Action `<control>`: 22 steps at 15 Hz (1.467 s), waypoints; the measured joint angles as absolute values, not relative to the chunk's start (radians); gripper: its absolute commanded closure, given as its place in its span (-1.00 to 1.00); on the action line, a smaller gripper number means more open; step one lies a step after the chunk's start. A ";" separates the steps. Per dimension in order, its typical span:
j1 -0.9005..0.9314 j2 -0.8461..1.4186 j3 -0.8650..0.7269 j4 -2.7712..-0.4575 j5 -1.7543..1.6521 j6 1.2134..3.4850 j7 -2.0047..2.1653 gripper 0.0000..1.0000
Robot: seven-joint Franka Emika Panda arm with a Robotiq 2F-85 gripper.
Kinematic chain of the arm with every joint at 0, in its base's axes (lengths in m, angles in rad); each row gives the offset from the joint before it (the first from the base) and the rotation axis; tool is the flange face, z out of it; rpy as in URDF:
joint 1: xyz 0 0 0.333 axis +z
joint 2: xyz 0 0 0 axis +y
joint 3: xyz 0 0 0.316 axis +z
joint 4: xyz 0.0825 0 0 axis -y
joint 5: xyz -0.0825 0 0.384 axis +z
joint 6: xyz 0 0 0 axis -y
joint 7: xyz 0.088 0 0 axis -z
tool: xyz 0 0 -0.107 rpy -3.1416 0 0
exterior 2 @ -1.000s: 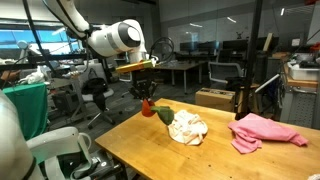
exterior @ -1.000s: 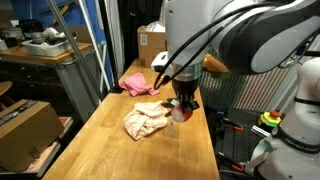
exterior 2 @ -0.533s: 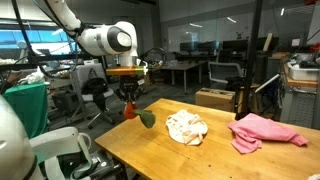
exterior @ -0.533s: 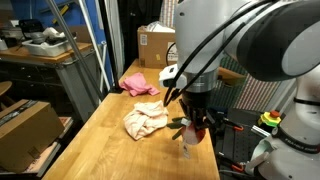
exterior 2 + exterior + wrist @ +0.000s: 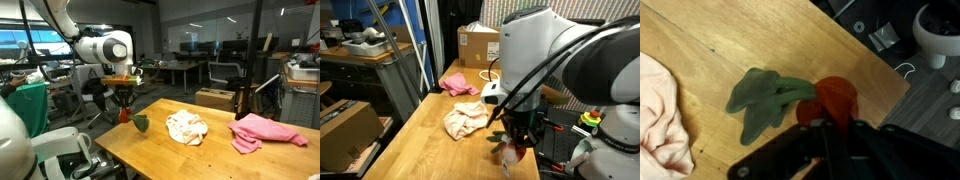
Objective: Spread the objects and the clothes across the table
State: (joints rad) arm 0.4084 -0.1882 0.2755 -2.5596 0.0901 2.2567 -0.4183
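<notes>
My gripper is holding the red toy over open wood, clear of the beige cloth, so I should go on lowering it until it touches the tabletop, then let go.
My gripper is shut on a soft red toy with green leaves, like a plush radish or carrot, and holds it above the wooden table's near corner. It hangs under the gripper in both exterior views. A crumpled beige cloth lies mid-table, also seen in the other views. A pink cloth lies at the far end.
The wooden table has its edge right under the toy. Cardboard boxes stand beyond and beside it. A white base and cables lie on the floor past the edge.
My gripper has carried the red and green toy away from beside the beige cloth toward the table's near corner and edge. The cloths have not moved.
</notes>
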 measured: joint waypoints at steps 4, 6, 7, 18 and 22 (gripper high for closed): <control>0.404 -0.120 0.306 -2.581 0.036 2.364 -0.254 0.92; 0.400 -0.084 0.316 -2.582 -0.013 2.387 -0.153 0.93; 0.399 -0.068 0.320 -2.581 -0.039 2.390 -0.105 0.95; 0.398 -0.012 0.331 -2.566 -0.112 2.385 0.024 -0.97; 0.399 -0.026 0.351 -2.539 -0.109 2.297 0.024 -1.00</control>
